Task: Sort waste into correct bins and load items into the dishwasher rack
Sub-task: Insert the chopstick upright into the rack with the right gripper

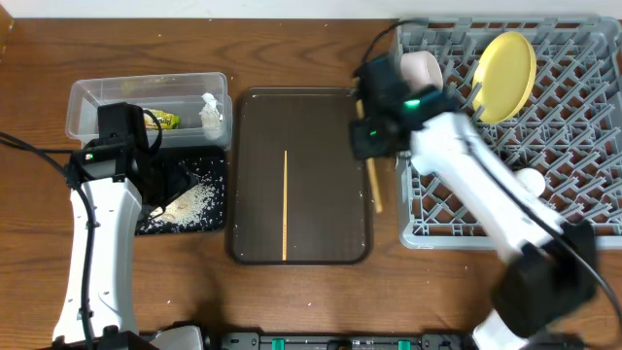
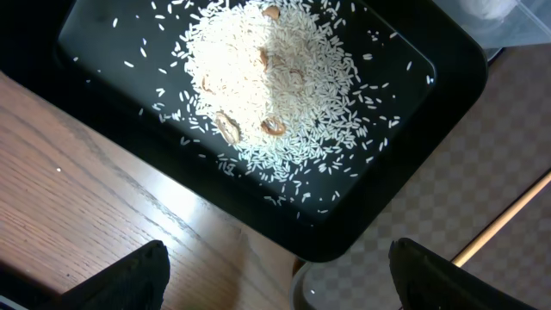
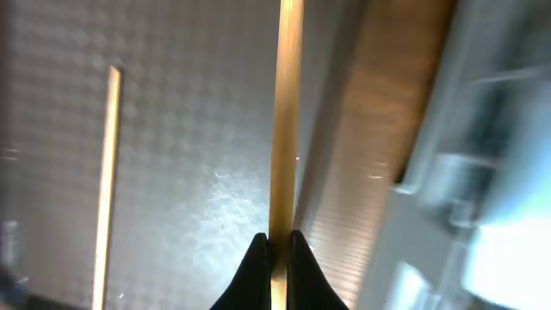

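Note:
The wooden chopstick [image 1: 375, 187] runs front to back like the grey rack's open gap [image 1: 465, 208], so my right gripper keeps going to that gap and lets go there.
My right gripper [image 1: 367, 136] [image 3: 277, 250] is shut on a wooden chopstick [image 1: 374, 190] [image 3: 286, 112] at the right rim of the brown serving tray [image 1: 253, 126]. A second chopstick [image 1: 285, 204] [image 3: 108, 172] lies on that tray. The grey rack [image 1: 583, 146] holds the yellow plate [image 1: 505, 73] upright, a pale cup-like piece [image 1: 423, 66] and a small white piece [image 1: 530, 180]. My left gripper [image 2: 284, 275] is open above the near corner of the black tray [image 1: 214, 160] [image 2: 430, 95], which holds rice grains [image 1: 194, 202] [image 2: 267, 77]. The clear tub [image 1: 97, 97] holds the wrapper [image 1: 160, 120] and the tissue [image 1: 209, 112].
A pale round rim [image 2: 301, 288] shows at the bottom edge between my left fingers; I cannot tell what it is. A few brown scraps lie among the rice. The rack's left wall stands close to my right gripper. Bare wooden table lies in front.

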`<action>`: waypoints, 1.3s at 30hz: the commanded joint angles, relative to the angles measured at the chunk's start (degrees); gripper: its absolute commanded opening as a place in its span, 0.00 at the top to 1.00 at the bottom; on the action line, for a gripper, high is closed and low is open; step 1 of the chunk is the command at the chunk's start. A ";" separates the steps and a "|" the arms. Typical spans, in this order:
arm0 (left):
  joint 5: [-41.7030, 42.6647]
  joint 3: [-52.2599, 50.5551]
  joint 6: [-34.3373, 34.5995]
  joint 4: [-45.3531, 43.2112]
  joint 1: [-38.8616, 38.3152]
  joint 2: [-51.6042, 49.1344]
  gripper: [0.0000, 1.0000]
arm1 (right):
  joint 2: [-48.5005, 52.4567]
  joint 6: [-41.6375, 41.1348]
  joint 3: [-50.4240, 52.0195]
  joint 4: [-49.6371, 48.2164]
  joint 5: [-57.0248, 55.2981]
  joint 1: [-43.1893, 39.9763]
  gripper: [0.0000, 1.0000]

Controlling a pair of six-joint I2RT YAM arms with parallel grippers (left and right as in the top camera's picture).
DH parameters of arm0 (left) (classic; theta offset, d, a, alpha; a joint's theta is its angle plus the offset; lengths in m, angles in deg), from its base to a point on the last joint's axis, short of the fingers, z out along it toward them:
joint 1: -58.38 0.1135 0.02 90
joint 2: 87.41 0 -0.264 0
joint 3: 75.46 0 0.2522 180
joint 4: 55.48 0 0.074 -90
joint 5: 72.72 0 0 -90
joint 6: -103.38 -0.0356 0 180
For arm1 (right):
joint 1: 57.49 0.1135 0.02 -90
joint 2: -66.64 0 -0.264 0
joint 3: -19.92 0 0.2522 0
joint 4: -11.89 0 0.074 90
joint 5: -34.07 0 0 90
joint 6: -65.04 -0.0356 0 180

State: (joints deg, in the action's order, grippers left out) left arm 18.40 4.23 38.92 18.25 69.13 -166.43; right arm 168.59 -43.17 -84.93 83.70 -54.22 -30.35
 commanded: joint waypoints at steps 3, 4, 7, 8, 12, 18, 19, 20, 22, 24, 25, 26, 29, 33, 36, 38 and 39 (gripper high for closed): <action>-0.28 -0.24 0.50 0.20 0.22 0.04 0.16 | -5.42 7.80 -0.70 4.33 -0.42 -7.69 0.99; -0.28 -0.24 0.50 0.20 0.22 0.04 0.16 | -5.70 8.70 -0.70 5.81 -0.85 -9.73 0.99; -0.28 -0.24 0.50 0.20 0.22 0.04 0.16 | -5.60 10.49 -0.50 9.40 -2.75 -14.56 0.99; -0.28 -0.24 0.50 0.20 0.22 0.04 0.16 | -5.53 11.26 -0.22 10.14 -3.13 -16.04 0.99; -0.28 -0.24 0.50 0.17 0.22 0.04 0.16 | -5.51 14.32 2.34 10.47 -2.97 -21.31 0.99; -0.28 -0.24 0.50 0.17 0.22 0.04 0.16 | -5.27 19.02 8.79 6.86 -3.23 -24.70 0.99; -0.28 -0.24 0.50 0.17 0.22 0.04 0.16 | -5.27 20.41 9.97 5.77 -3.43 -24.98 0.99; -0.28 -0.24 0.50 0.17 0.22 0.04 0.16 | -5.27 21.64 11.02 4.68 -3.80 -25.22 0.99; -0.28 -0.24 0.50 0.20 0.22 0.04 0.16 | -5.27 22.18 12.37 2.54 -4.83 -25.51 0.99; -0.28 -0.24 0.50 0.20 0.22 0.04 0.16 | -5.27 22.51 13.07 0.76 -5.66 -25.64 0.99; -0.28 -0.24 0.50 0.20 0.22 0.04 0.16 | -5.27 22.69 13.20 0.26 -5.86 -25.68 0.99; -0.28 -0.24 0.50 0.20 0.22 0.04 0.16 | -5.27 22.64 13.22 -0.04 -6.01 -25.68 1.00; -0.28 -0.24 0.50 0.20 0.22 0.04 0.16 | -5.27 22.56 13.20 -0.46 -5.97 -25.68 0.99; -0.28 -0.24 0.50 0.20 0.22 0.04 0.16 | -5.27 22.56 13.22 -0.42 -5.97 -25.68 0.95; -0.28 -0.24 0.50 0.20 0.22 0.04 0.16 | -5.27 22.53 13.20 -0.42 -5.95 -25.66 0.67; -0.28 -0.24 0.50 0.20 0.22 0.04 0.16 | -5.27 22.53 13.22 -0.52 -5.95 -25.66 0.60; -0.28 -0.24 0.50 0.20 0.22 0.04 0.16 | -5.27 22.53 13.20 -0.68 -5.95 -25.66 0.59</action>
State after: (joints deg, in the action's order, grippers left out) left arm 18.40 4.23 38.92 18.27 69.13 -166.43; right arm 163.17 -20.94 -71.97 83.26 -59.59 -55.77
